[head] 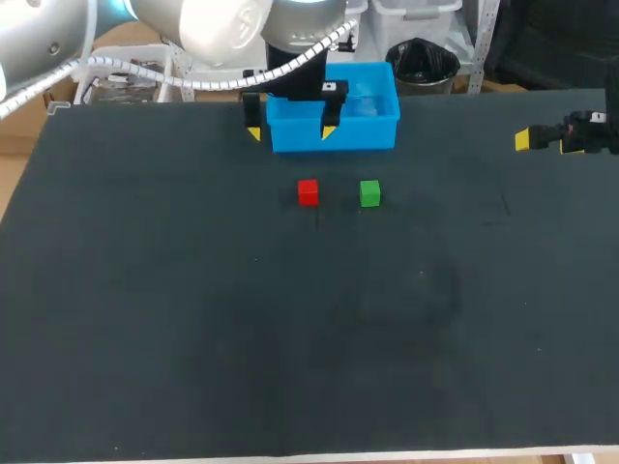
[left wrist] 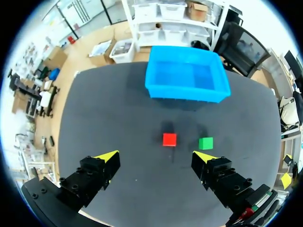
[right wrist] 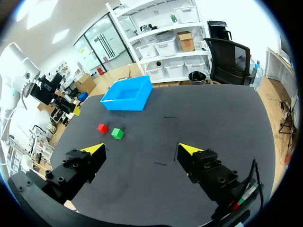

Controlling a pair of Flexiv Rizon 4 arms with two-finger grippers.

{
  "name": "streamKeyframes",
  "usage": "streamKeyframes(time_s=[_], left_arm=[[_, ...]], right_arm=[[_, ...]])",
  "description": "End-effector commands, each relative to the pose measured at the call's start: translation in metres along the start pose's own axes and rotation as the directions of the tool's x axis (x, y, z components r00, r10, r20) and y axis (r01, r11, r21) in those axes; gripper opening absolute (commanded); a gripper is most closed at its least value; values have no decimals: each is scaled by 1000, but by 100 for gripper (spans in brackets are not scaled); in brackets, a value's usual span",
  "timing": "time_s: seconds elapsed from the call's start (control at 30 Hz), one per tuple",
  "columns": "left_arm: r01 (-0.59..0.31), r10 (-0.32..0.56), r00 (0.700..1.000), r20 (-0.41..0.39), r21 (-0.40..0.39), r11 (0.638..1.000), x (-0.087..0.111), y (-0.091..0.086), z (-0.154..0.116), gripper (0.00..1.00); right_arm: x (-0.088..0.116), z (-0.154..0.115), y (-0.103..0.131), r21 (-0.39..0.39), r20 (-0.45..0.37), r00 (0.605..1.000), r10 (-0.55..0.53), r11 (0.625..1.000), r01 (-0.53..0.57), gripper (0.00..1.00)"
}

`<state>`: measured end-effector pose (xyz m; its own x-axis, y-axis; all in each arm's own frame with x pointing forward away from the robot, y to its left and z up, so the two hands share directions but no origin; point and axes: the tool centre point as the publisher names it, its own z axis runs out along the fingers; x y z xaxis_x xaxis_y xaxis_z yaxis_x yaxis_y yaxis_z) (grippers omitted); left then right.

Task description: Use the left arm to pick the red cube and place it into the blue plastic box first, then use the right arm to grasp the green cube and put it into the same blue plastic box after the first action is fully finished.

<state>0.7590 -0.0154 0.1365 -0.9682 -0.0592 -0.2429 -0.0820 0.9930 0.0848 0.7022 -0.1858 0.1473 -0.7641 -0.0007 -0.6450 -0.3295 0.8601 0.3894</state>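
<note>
My gripper will drop the red cube (head: 308, 192) inside the box, and the cube will then be hidden from my head view because the blue plastic box's front side stands high.
On the dark table the red cube (head: 308, 192) and the green cube (head: 369, 193) sit side by side, a little in front of the blue plastic box (head: 334, 121), which looks empty. My left gripper (head: 290, 132) hangs open in front of the box. In the left wrist view the red cube (left wrist: 169, 139) lies ahead of the open left gripper (left wrist: 157, 157), between its fingers' lines, with the green cube (left wrist: 205, 143) beside it and the box (left wrist: 186, 80) beyond. My right gripper (head: 542, 140) stays open at the far right edge. Its wrist view shows the right gripper (right wrist: 140, 150), both cubes (right wrist: 102, 127) (right wrist: 117, 134) and the box (right wrist: 127, 95) far ahead.
The dark table top (head: 193, 319) stretches wide in front of the cubes and to both sides of them. My left arm (head: 174, 39) with its white cable comes in from the back left corner.
</note>
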Motion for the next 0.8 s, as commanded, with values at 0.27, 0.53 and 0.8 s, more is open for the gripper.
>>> streamKeyframes(time_s=[0.27,0.53,0.8], left_arm=[[16,-16,1000,-22,21,1000,1,-1,18,100],[12,-11,999,-44,24,1000,4,-4,43,100],[22,-17,998,-66,75,997,5,-13,58,100]], right_arm=[[0,0,0,1,0,1000,0,1000,0,100],[0,0,0,1,0,1000,0,1000,0,100],[0,0,0,1,0,1000,0,1000,0,100]])
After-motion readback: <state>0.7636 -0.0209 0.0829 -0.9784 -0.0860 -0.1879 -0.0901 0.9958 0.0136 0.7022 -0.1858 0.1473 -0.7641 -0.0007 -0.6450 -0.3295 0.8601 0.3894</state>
